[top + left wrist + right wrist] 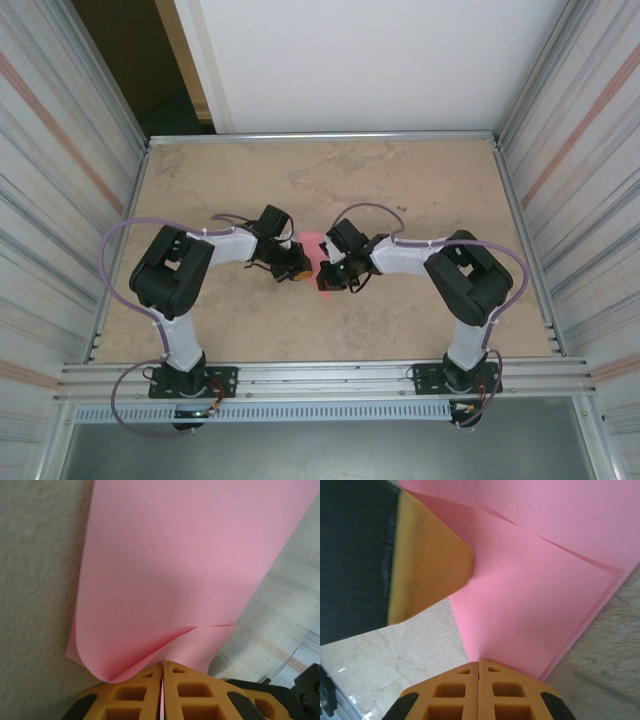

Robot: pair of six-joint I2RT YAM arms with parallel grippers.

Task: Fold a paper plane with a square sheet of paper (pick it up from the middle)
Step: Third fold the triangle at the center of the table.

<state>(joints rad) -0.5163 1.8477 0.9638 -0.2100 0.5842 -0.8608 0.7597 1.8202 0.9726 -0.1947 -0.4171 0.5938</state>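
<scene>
The pink sheet is bulging into a soft curl point(102, 662) at my closed left gripper, so my left gripper needs to move back, open and grab the top layer's edge point(80, 597).
The pink sheet of paper point(316, 258) lies on the middle of the table between my two grippers, doubled over into layers. In the left wrist view the paper point(190, 555) curls into a soft fold at the bottom left, and an edge of a layer crosses it. My left gripper point(162, 666) is shut on its near edge, and a thin pink strip shows between the pads. My right gripper point(479, 662) is shut on the paper point(535, 595) from the other side, where several layer edges run diagonally. The left gripper's orange finger point(427, 575) presses on the sheet there. Both grippers point(298, 268) point(336, 272) nearly touch.
The beige marbled table point(400, 180) is fenced by a metal rail point(320, 137) at the back and by corrugated walls point(60, 180) on both sides. Both arm bases point(185, 375) point(455, 375) sit at the near edge.
</scene>
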